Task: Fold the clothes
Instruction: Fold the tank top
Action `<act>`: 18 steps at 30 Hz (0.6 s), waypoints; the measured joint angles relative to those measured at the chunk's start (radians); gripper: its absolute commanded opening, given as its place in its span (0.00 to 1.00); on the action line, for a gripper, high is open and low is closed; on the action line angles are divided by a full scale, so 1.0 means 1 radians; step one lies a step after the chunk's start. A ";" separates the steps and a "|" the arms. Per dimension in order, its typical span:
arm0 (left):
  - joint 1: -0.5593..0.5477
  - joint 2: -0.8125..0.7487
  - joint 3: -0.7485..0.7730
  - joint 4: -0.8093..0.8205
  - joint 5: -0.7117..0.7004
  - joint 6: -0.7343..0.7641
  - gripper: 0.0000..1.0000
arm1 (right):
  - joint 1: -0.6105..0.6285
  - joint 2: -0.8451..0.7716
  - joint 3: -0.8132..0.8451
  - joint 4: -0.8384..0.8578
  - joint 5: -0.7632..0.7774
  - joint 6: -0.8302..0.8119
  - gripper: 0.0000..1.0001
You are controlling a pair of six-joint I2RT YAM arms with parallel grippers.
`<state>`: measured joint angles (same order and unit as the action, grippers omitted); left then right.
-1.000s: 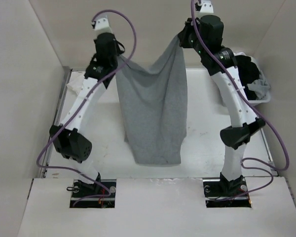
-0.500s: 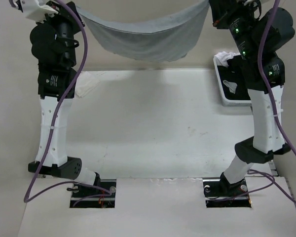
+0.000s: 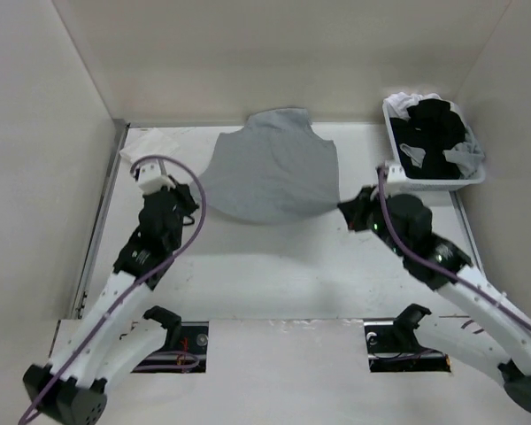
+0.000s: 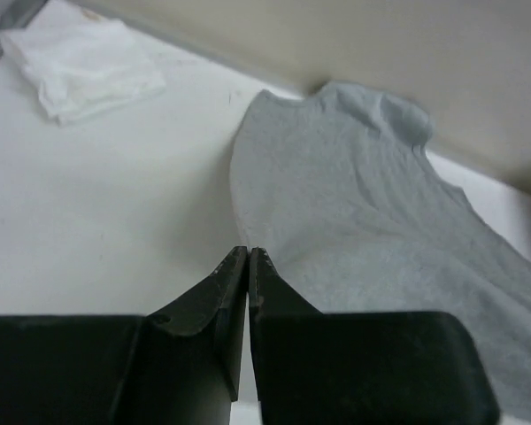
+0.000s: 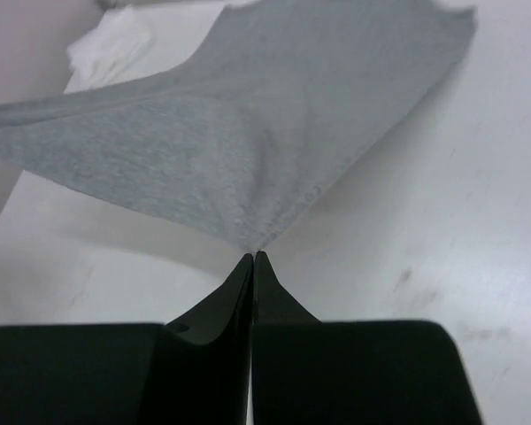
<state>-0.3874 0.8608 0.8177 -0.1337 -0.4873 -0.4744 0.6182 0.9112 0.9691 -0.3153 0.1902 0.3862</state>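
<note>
The shirt's neckline end [image 3: 280, 116] rides up against the far wall, so my left gripper and my right gripper should lay the shirt flat and retake its near corners [image 3: 329, 209].
The clothes, a plain light grey tank top [image 3: 270, 168], lie with only the far part on the back middle of the table and the near edge held up in the air, neckline toward the far wall. My right gripper [image 3: 343, 207] is shut on the shirt's near right corner; in the right wrist view the fabric [image 5: 248, 115] draws to a point at the closed tips [image 5: 252, 257]. My left gripper [image 3: 193, 193] is at the shirt's near left corner. In the left wrist view its jaws [image 4: 248, 252] are closed right where the shirt's edge [image 4: 354, 204] meets them.
A small white cloth [image 3: 155, 146] lies at the back left by the table edge. A white basket [image 3: 473, 177] with black and white garments [image 3: 434, 124] stands at the back right. Walls close in on the left, right and back.
Both arms have come down from holding the shirt stretched high. The shirt's far part now lies on the table at the back, with the grippers holding the near corners up.
</note>
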 measured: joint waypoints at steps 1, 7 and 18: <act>-0.026 -0.066 -0.048 -0.031 -0.012 -0.008 0.02 | 0.043 -0.076 -0.076 -0.010 0.012 0.024 0.00; -0.209 -0.452 -0.161 -0.290 -0.108 -0.144 0.02 | 0.343 -0.420 -0.348 -0.159 0.092 0.240 0.00; -0.322 -0.533 -0.182 -0.628 -0.196 -0.400 0.02 | 0.682 -0.395 -0.399 -0.404 0.228 0.556 0.00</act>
<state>-0.7097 0.3283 0.6361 -0.7612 -0.6834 -0.8745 1.3003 0.5163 0.5697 -0.7189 0.4183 0.9421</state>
